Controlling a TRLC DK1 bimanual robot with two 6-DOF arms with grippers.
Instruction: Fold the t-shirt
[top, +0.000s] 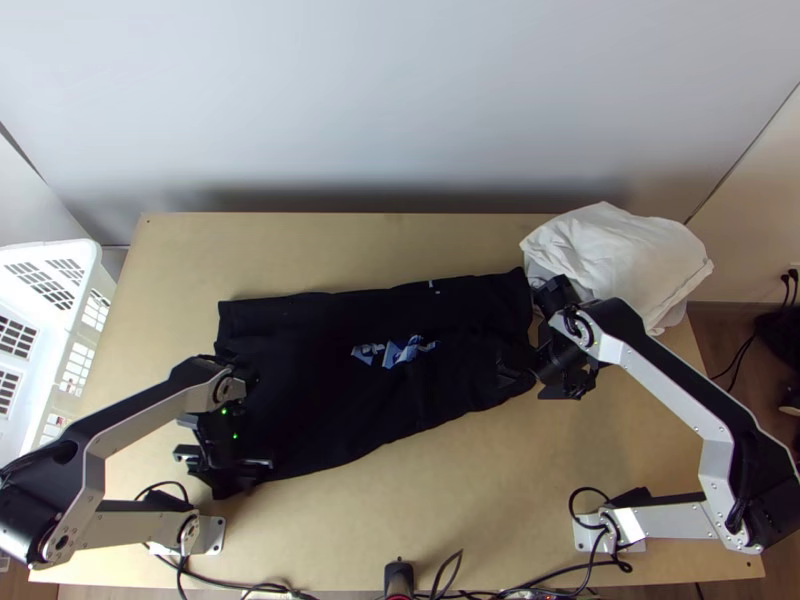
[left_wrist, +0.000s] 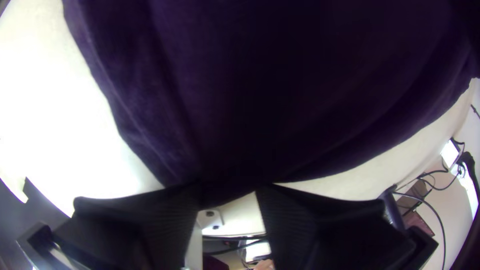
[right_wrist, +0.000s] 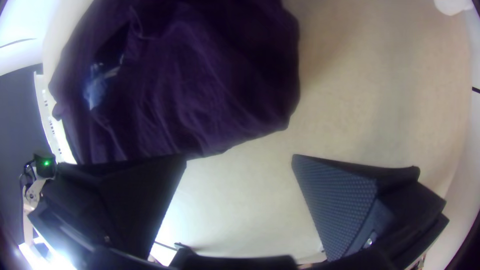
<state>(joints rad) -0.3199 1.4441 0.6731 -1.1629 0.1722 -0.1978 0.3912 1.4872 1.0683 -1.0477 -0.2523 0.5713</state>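
I expect the t-shirt's near side (top: 335, 445) to fold over flat and cover the blue-white print when I carry it across, because the t-shirt's corner hangs in soft creases (left_wrist: 172, 95).
The black t-shirt (top: 320, 390) lies spread sideways on the table with its blue-white print up, its lower edge slanting. My left gripper (top: 224, 462) is over its lower left corner, partly open; in the left wrist view the gripper (left_wrist: 229, 194) has a narrow end of the shirt (left_wrist: 300, 90) between its fingertips, with a gap beneath the cloth. At the shirt's right end is my right gripper (top: 560, 345). The right wrist view has that gripper (right_wrist: 239, 160) wide open, bare table between its fingers, and the shirt (right_wrist: 200, 85) beside one finger.
A bunched white cloth (top: 620, 255) lies at the table's back right corner, close to the right gripper. A white slotted basket (top: 78, 340) stands beyond the left edge. Cables (top: 450, 590) run along the near edge of the wooden table (top: 470, 500).
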